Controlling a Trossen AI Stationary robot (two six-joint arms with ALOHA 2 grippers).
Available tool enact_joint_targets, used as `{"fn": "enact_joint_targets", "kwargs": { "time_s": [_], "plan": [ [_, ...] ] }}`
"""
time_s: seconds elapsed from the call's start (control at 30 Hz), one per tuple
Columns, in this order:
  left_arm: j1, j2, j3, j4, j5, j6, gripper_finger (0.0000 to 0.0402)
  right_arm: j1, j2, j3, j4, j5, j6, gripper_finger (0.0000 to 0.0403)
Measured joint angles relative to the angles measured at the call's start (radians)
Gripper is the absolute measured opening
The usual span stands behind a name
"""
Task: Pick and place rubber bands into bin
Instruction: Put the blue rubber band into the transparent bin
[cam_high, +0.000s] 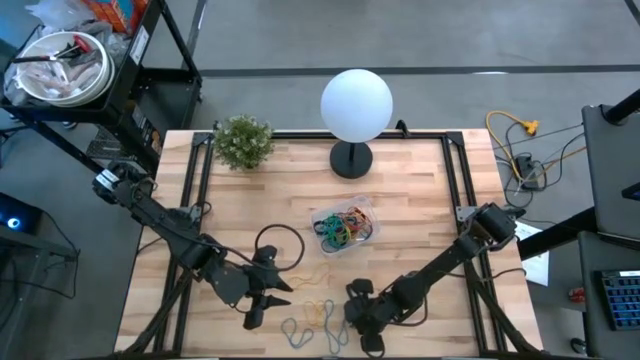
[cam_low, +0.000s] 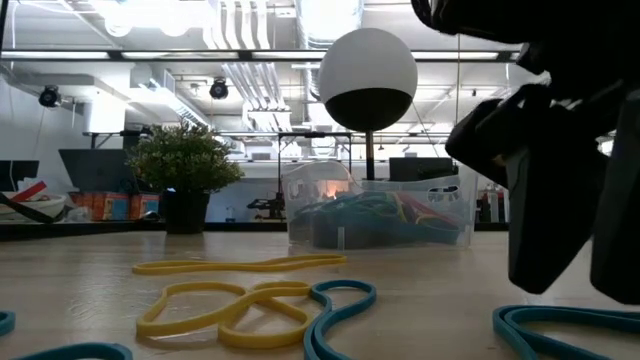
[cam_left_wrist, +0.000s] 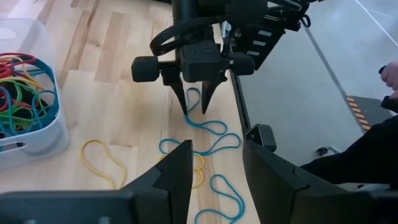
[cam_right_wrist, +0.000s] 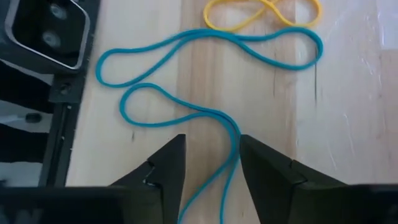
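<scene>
My right gripper's fingers are above the flat blue rubber band (cam_low: 545, 315), so I should keep my right gripper open and move it lower around the band's paired strands (cam_right_wrist: 232, 152) before I close it.
Several rubber bands lie flat near the table's near edge: blue ones (cam_right_wrist: 211, 43) (cam_left_wrist: 208, 127) and yellow ones (cam_right_wrist: 261, 12) (cam_left_wrist: 102, 162) (cam_low: 230, 305). The clear bin (cam_high: 345, 228) (cam_left_wrist: 31, 124) (cam_low: 380, 215) stands farther in, with many coloured bands inside. My right gripper (cam_high: 368, 340) (cam_right_wrist: 211, 140) (cam_left_wrist: 194, 102) is open and points down, low over the table. Its fingers stand on either side of a blue band's strand (cam_right_wrist: 233, 134); whether they touch it I cannot tell. My left gripper (cam_high: 268, 305) (cam_left_wrist: 217, 149) is open, to the left of the loose bands, holding nothing.
A white globe lamp (cam_high: 356, 105) and a small potted plant (cam_high: 243, 140) stand near the far edge. A large black loop (cam_high: 280, 243) lies left of the bin. The table's near edge (cam_left_wrist: 239, 118) runs close behind the right gripper. Bare wood lies between bin and bands.
</scene>
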Motion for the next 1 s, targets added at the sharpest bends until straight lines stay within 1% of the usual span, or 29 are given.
{"fn": "enact_joint_targets", "kwargs": {
  "time_s": [0.17,0.33,0.4,0.47,0.73,1.0],
  "plan": [
    [0.0,0.0,-0.003,-0.001,0.0,0.003,0.0125,0.001,-0.009,0.005,-0.037,0.027,0.031,0.0155],
    [0.0,0.0,-0.01,-0.004,0.0,0.003,0.0125,0.001,-0.035,0.027,-0.096,0.108,0.009,0.0151],
    [0.0,0.0,-0.01,-0.002,-0.001,0.002,0.0125,-0.002,-0.033,0.026,-0.111,0.119,0.002,0.0148],
    [0.0,0.0,-0.011,-0.002,-0.004,0.003,0.0125,-0.004,-0.03,0.023,-0.11,0.115,0.001,0.0145],
    [0.0,0.0,-0.012,0.002,-0.011,0.002,0.0125,-0.008,0.009,0.022,-0.079,0.017,-0.026,0.0146],
    [0.0,0.0,-0.015,-0.001,-0.015,0.001,0.0125,-0.008,0.024,0.022,-0.09,0.026,-0.021,0.0134]
  ]
}}
